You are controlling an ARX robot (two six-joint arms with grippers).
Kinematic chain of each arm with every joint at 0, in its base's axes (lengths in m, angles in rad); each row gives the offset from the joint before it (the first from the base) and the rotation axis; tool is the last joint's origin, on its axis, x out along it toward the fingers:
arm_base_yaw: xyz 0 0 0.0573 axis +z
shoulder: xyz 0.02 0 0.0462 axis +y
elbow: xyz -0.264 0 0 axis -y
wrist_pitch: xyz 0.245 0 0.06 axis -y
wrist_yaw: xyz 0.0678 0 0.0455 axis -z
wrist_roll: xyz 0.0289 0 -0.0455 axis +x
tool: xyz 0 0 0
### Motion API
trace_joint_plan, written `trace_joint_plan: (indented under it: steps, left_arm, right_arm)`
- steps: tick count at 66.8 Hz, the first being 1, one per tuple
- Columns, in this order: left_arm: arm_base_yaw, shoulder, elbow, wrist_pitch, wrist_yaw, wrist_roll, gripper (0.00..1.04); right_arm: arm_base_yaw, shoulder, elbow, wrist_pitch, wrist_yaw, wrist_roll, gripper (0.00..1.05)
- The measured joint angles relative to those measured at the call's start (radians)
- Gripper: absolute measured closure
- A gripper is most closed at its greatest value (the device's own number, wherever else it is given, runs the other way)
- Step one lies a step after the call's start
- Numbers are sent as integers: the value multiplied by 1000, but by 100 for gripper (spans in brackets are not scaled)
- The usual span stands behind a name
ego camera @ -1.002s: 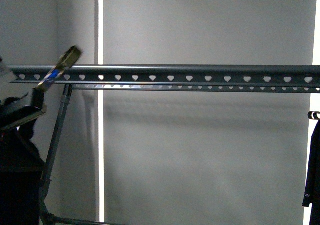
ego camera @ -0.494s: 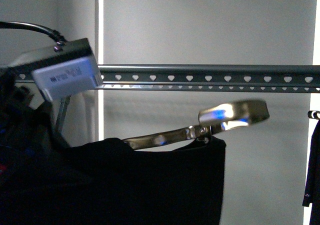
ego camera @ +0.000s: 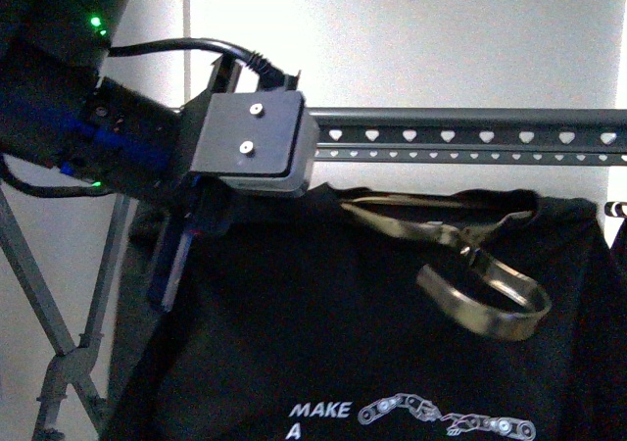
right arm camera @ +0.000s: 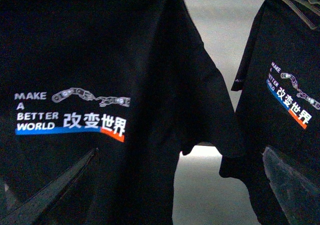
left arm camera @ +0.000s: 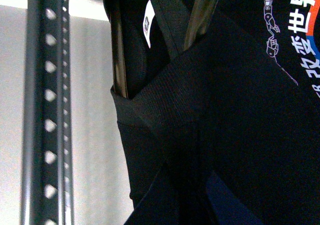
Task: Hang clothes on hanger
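The black T-shirt (ego camera: 323, 314) will stay on the hook's brass bars and move along with the hook when I lift the hook, because the bars run into the collar.
The clothes (ego camera: 294, 333), a black T-shirt with white "MAKE A" lettering, hang just below the hanger (ego camera: 470, 132), a dark grey rail with heart-shaped holes. A brass-coloured hook (ego camera: 480, 294) droops tilted against the shirt's chest, under the rail. My left gripper (ego camera: 176, 255) is shut on the shirt's left shoulder, its jaws buried in fabric. The left wrist view shows the rail (left arm camera: 47, 110) beside the collar (left arm camera: 165, 80) and brass bars (left arm camera: 202, 15). My right gripper (right arm camera: 175, 195) is open; its fingers (right arm camera: 45, 195) frame the printed shirt (right arm camera: 75, 60).
The rail's crossed grey legs (ego camera: 44, 304) stand at the left. Another hook end (ego camera: 615, 208) shows at the right edge of the front view. A second black printed shirt (right arm camera: 285, 135) hangs to the right in the right wrist view. A pale wall lies behind.
My left arm has swung up and right across the front view. The shirt has risen and spread under the rail. The brass hook has dropped from level with the rail to the shirt's chest.
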Motion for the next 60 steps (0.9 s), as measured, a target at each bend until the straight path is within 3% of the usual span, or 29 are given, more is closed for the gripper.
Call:
trace_joint_plan:
  steps: [10,45,48,49,53,60]
  left_arm:
    - [-24,11,6,86,28,63,100]
    - [-24,12,6,92,26,85,100]
    - [-24,12,6,92,26,87,100]
    - [-24,12,6,92,26,88,100]
    - [-23,12,6,92,22,91,100]
    - [-23,12,6,92,22,98,100]
  right_arm:
    - [0,0,0,0,0,0,7]
    - [0,0,0,0,-2,0,7]
    - [-39,27,1,27,-128,-20,7]
    - [-78,59,2,60,-222,-34,7]
    - [-187,183,19,179,-442,-103,7]
    - [-334,484,92,488,-677,-310,7]
